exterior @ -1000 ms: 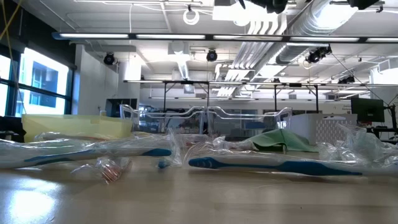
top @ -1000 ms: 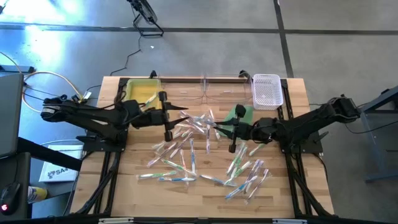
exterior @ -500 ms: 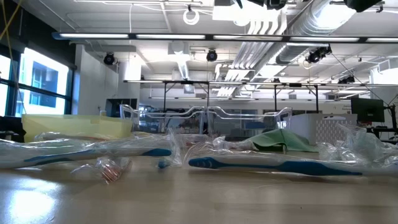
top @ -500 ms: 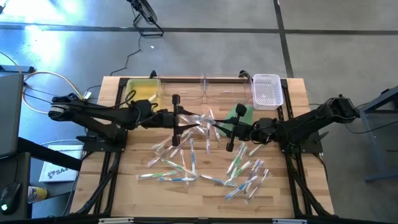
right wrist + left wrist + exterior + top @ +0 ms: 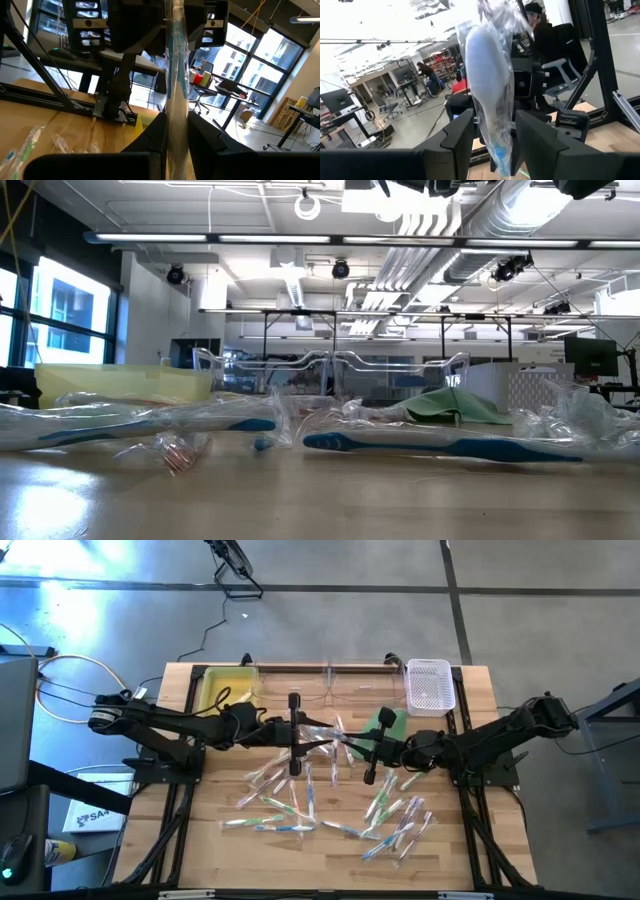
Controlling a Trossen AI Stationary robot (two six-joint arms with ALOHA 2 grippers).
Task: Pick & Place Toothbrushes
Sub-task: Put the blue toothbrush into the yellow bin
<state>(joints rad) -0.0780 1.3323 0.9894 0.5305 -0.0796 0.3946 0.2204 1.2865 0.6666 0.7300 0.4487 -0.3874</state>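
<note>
The wrapped toothbrush [image 5: 317, 724] is pinched only by my right gripper and sits between the open fingers of my left gripper, so my left gripper needs to close on it before my right gripper opens and moves back.
Several wrapped toothbrushes [image 5: 300, 802] lie scattered on the wooden table [image 5: 220, 850]. In the low view two blue ones [image 5: 440, 446] lie nearest. My left gripper [image 5: 316, 738] [image 5: 492, 137] hovers over the table's middle, open around a whitish-blue toothbrush in a clear wrapper [image 5: 487, 75]. My right gripper [image 5: 347, 746] [image 5: 175, 132] faces it from the right, shut on that same wrapped toothbrush, which has teal parts [image 5: 176, 60]. The two grippers point at each other, a short gap apart. My left gripper has the wrapped toothbrush between its two open fingers, not yet pinched. The fingers come level from the table's left and lie across it. It stands up from the fingers, clear of the table. My right gripper pinches the same wrapped toothbrush [image 5: 175, 107] between its two fingers, which come level from the table's right and lie across it. It rises past the fingers, lifted clear of the table.
Along the far edge stand a yellow bin [image 5: 226, 690], clear bins [image 5: 330, 686] and a white basket [image 5: 430, 686]. A flat green cloth [image 5: 386, 722] lies near the right arm. Bare wood shows along the near edge.
My left gripper has gone toward the table's right, to the middle, with its fingers open and clear of the table. It now stands close in front of my right gripper.
</note>
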